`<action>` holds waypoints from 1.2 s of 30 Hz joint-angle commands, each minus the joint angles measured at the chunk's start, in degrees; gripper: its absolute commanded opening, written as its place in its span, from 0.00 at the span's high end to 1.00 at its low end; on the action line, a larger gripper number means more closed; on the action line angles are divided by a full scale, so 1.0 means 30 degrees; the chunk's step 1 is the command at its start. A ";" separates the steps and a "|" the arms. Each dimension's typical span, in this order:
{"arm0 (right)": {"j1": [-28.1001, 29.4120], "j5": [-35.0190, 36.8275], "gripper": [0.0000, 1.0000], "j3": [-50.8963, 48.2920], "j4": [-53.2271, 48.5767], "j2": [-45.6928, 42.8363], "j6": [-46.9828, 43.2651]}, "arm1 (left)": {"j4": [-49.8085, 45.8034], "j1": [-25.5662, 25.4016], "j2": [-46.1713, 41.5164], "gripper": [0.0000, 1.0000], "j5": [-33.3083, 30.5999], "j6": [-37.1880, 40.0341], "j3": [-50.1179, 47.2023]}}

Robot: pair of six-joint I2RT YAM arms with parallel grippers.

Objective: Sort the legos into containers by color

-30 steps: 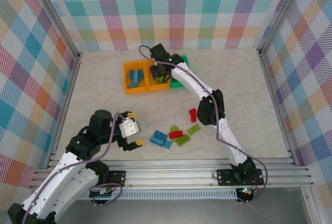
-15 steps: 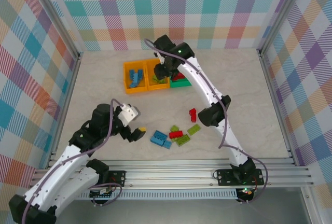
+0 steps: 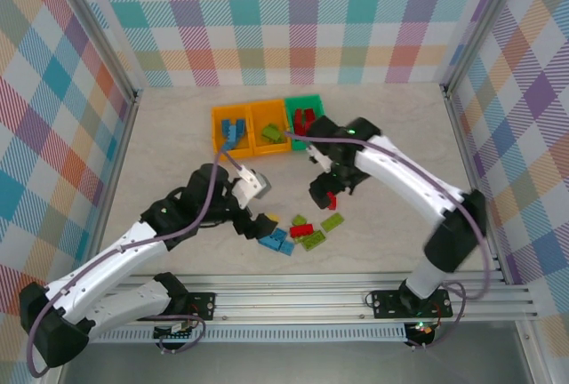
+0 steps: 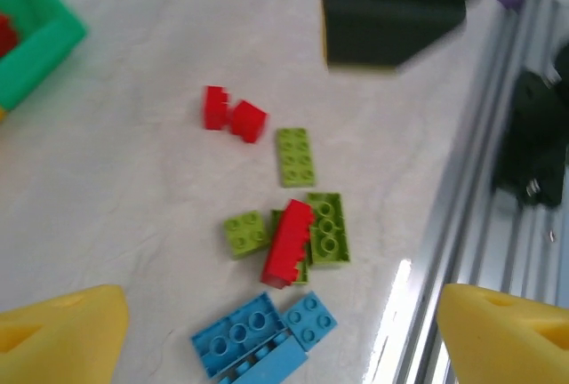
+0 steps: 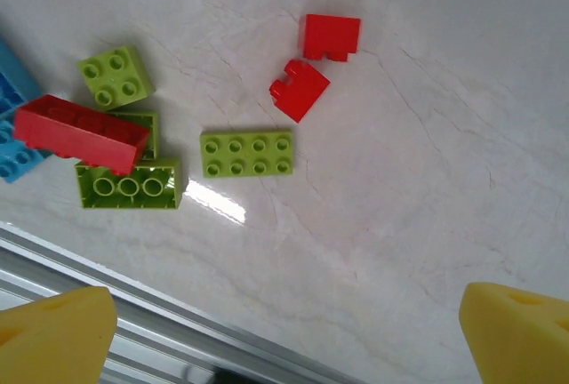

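Note:
The long red brick is lying across the green bricks. Next, my left gripper lifts it off and into the green bin before we sort the green bricks.
Three joined containers stand at the back: an orange bin holding blue legos, an orange bin holding green ones, and a green bin holding red ones. Loose legos lie on the table: blue bricks, a long red brick lying on green bricks, a small green brick, a green plate and two red pieces. My left gripper hangs open just above the blue bricks. Open and holding nothing, my right gripper hovers over bare table near the red pieces.
An aluminium rail runs along the near edge, close in front of the loose bricks. Checked walls with metal posts close in the table on three sides. The right arm's dark wrist shows blurred above the red pieces in the left wrist view.
My right gripper left the bins, swung down to the loose bricks and opened wide. My left arm reached right, toward the blue bricks.

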 commanded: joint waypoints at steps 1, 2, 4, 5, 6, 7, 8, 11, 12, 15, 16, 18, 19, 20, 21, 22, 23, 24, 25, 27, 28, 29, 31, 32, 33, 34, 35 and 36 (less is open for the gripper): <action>0.0097 -0.1521 0.00 -0.2503 0.2323 -0.2544 0.2162 | 0.0900 -0.1742 0.1037 0.15 0.0577 0.3964 -0.0773; 0.0069 -0.1388 0.00 -0.3343 0.2647 -0.3514 0.2779 | 0.0820 -0.2290 0.1689 0.16 0.0211 0.4739 -0.0738; -0.0082 -0.1313 0.00 -0.4770 0.3386 -0.5036 0.4018 | 0.0558 -0.2955 0.3362 0.18 -0.0122 0.5576 -0.0305; -0.0152 -0.1452 0.00 -0.5423 0.3797 -0.5901 0.4506 | 0.0484 -0.3235 0.4395 0.18 -0.0218 0.5785 0.0007; -0.0205 -0.1625 0.00 -0.5909 0.4156 -0.6619 0.4817 | 0.0658 -0.3406 0.5300 0.18 -0.0309 0.5868 0.0266; -0.0217 -0.1835 0.00 -0.6416 0.4569 -0.7412 0.5063 | 0.0982 -0.3603 0.6283 0.19 -0.0504 0.6001 0.0430; -0.0211 -0.2014 0.00 -0.6859 0.4976 -0.8091 0.5238 | 0.1256 -0.3730 0.7159 0.19 -0.0627 0.6187 0.0626; -0.0223 -0.2206 0.00 -0.7666 0.5487 -0.9434 0.5560 | 0.3184 -0.3765 0.8929 0.22 -0.1291 0.6358 0.0564; -0.0234 -0.2206 0.00 -0.7755 0.5474 -0.9627 0.5585 | 0.3437 -0.3765 0.9392 0.25 -0.1585 0.6507 0.0579; -0.0236 -0.2132 0.00 -0.7884 0.5377 -0.9857 0.5533 | 0.3879 -0.3765 1.0466 0.34 -0.1911 0.7139 0.0645; -0.0238 -0.2068 0.00 -0.7905 0.5372 -0.9836 0.5504 | 0.3888 -0.3765 1.0788 0.39 -0.1987 0.7264 0.0728; -0.0238 -0.2095 0.00 -0.7906 0.5355 -0.9712 0.5507 | 0.3819 -0.3780 1.1284 0.52 -0.2209 0.7390 0.0860; -0.0246 -0.2144 0.00 -0.7912 0.5420 -0.9668 0.5503 | 0.3950 -0.3765 1.1484 0.57 -0.2410 0.7393 0.0841; -0.0239 -0.2235 0.00 -0.7918 0.5480 -0.9653 0.5503 | 0.4127 -0.3776 1.1636 0.60 -0.2535 0.7391 0.0816; -0.0232 -0.2269 0.00 -0.7940 0.5530 -0.9645 0.5503 | 0.4220 -0.3765 1.1751 0.61 -0.2649 0.7391 0.0785; -0.0239 -0.2299 0.00 -0.7940 0.5572 -0.9652 0.5467 | 0.4334 -0.3765 1.1881 0.63 -0.2778 0.7356 0.0787; -0.0237 -0.2334 0.00 -0.7971 0.5633 -0.9673 0.5436 | 0.4357 -0.3765 1.2013 0.65 -0.2887 0.7379 0.0836; -0.0256 -0.2356 0.00 -0.7977 0.5657 -0.9709 0.5419 | 0.4314 -0.3758 1.2114 0.66 -0.2984 0.7367 0.0871; -0.0240 -0.2357 0.00 -0.8016 0.5620 -0.9740 0.5362 | 0.4270 -0.3763 1.2231 0.66 -0.3157 0.7397 0.0932; -0.0238 -0.2362 0.00 -0.7971 0.5520 -0.9764 0.5364 | 0.4475 -0.3780 1.2280 0.60 -0.3402 0.7452 0.0883; -0.0244 -0.2414 0.01 -0.7971 0.5490 -0.9792 0.5335 | 0.4783 -0.3765 1.2197 0.57 -0.3516 0.7407 0.0776; -0.0238 -0.2444 0.00 -0.7943 0.5488 -0.9827 0.5385 | 0.5264 -0.3765 1.2045 0.50 -0.3593 0.7287 0.0601; -0.0254 -0.2452 0.00 -0.7937 0.5518 -0.9879 0.5442 | 0.6151 -0.3765 1.1688 0.45 -0.3704 0.6897 0.0370; -0.0239 -0.2444 0.00 -0.7941 0.5547 -0.9929 0.5443 | 0.6702 -0.3765 1.1482 0.43 -0.3787 0.6652 0.0233; -0.0236 -0.2409 0.00 -0.7952 0.5576 -1.0000 0.5441 | 0.7355 -0.3765 1.1254 0.41 -0.3871 0.6342 0.0053; -0.0242 -0.2397 0.00 -0.7949 0.5614 -1.0059 0.5417 | 0.7939 -0.3765 1.1086 0.39 -0.4026 0.5977 -0.0160; -0.0226 -0.2362 0.00 -0.7956 0.5634 -1.0088 0.5444 | 0.8622 -0.3767 1.0961 0.37 -0.4401 0.5624 -0.0339; -0.0239 -0.2311 0.00 -0.7972 0.5663 -1.0147 0.5444 | 0.9011 -0.3738 1.0995 0.36 -0.4759 0.5303 -0.0381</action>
